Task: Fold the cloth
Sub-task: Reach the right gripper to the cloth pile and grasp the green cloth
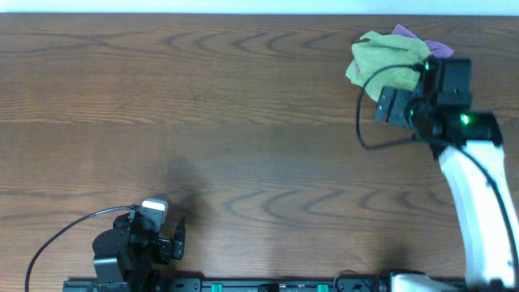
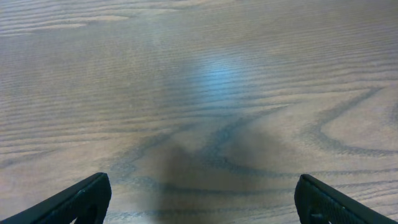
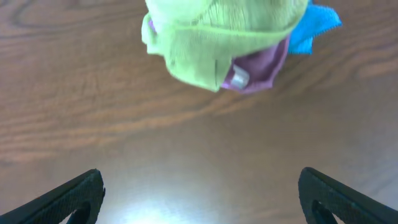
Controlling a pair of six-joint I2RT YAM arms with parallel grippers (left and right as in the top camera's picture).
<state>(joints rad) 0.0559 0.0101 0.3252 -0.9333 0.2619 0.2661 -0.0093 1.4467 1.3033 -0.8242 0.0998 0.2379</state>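
The green cloth lies uppermost (image 1: 373,52) on the purple cloth, so my open right gripper should keep moving forward until its fingers straddle the green cloth's middle (image 1: 393,58), then close.
A bunched heap of cloths lies at the table's far right corner: a green cloth (image 1: 379,58) on top and a purple cloth (image 1: 422,40) under it. In the right wrist view the green cloth (image 3: 217,34) fills the top, with the purple cloth (image 3: 258,65) and a blue cloth (image 3: 314,28) showing beneath. My right gripper (image 3: 202,199) is open and empty, just short of the heap (image 1: 388,104). My left gripper (image 2: 202,202) is open and empty over bare wood at the front left (image 1: 180,235).
The wooden table (image 1: 227,122) stretches between the two arms. A black cable (image 1: 365,122) loops off the right arm beside the heap. The left arm's base and cable (image 1: 57,243) sit at the front edge.
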